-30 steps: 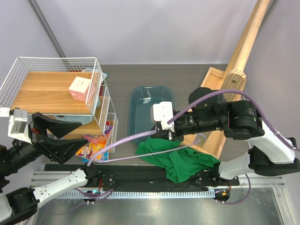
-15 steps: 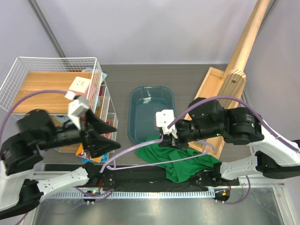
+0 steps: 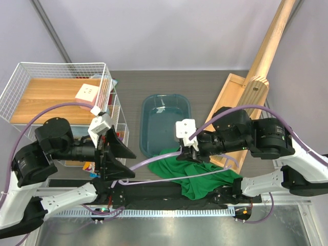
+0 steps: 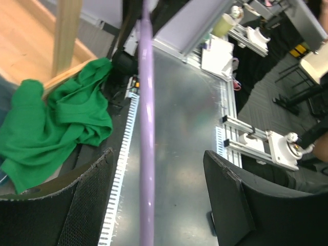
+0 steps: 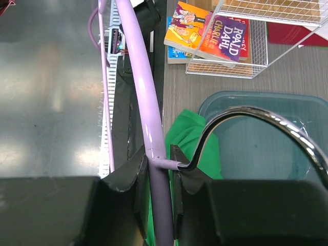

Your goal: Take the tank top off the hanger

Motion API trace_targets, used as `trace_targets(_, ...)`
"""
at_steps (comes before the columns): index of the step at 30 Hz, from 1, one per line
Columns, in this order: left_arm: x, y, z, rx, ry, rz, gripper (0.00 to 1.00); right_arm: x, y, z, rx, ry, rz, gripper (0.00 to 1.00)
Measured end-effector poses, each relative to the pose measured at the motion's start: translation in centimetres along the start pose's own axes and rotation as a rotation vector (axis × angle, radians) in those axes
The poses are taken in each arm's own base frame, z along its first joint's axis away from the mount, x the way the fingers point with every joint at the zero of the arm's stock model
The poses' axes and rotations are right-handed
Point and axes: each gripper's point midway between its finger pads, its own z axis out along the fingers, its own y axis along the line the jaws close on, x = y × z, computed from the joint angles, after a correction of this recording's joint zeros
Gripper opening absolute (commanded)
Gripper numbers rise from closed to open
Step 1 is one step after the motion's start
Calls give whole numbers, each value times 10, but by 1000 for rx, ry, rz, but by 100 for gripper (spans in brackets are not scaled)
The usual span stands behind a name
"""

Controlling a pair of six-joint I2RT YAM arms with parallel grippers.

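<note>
The hanger's neck [image 5: 170,164] is clamped beside the hook by my right gripper, so next my left gripper grabs the hanger's free arm [image 3: 139,165] and hangs it on the pole.
The bright green tank top [image 3: 197,177] lies bunched at the table's near edge, below the lilac hanger [image 3: 154,160]. The hanger is bare. My right gripper [image 3: 187,151] is shut on the hanger at its neck; in the right wrist view the gripper [image 5: 159,161] clamps the lilac bar [image 5: 146,102] beside the silver hook [image 5: 246,114], with the tank top [image 5: 187,138] below. My left gripper [image 3: 130,165] is open, its jaws on either side of the hanger's left arm [image 4: 146,128] without touching it. The left wrist view shows the tank top [image 4: 51,123] to one side.
A teal tub [image 3: 165,110] sits behind the hanger. A wire basket shelf [image 3: 56,77] with a wooden board and a white box stands at the left, books [image 5: 210,31] beneath it. A wooden stand with a slanted pole [image 3: 259,77] is at the right.
My left arm has moved a little to the right, and its open gripper now straddles the hanger's left arm. My right gripper has shifted slightly right with the hanger.
</note>
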Motion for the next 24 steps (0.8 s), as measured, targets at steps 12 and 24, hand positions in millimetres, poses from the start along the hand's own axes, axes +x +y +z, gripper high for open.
trace_targets(12,13,-5,3,59,75,-8,18,-12,-5,-2,25,-44,-15,1)
trace_targets(24,2,19,-23,-169,-44,50,0,-31,-30,-13,188,-154,68,94)
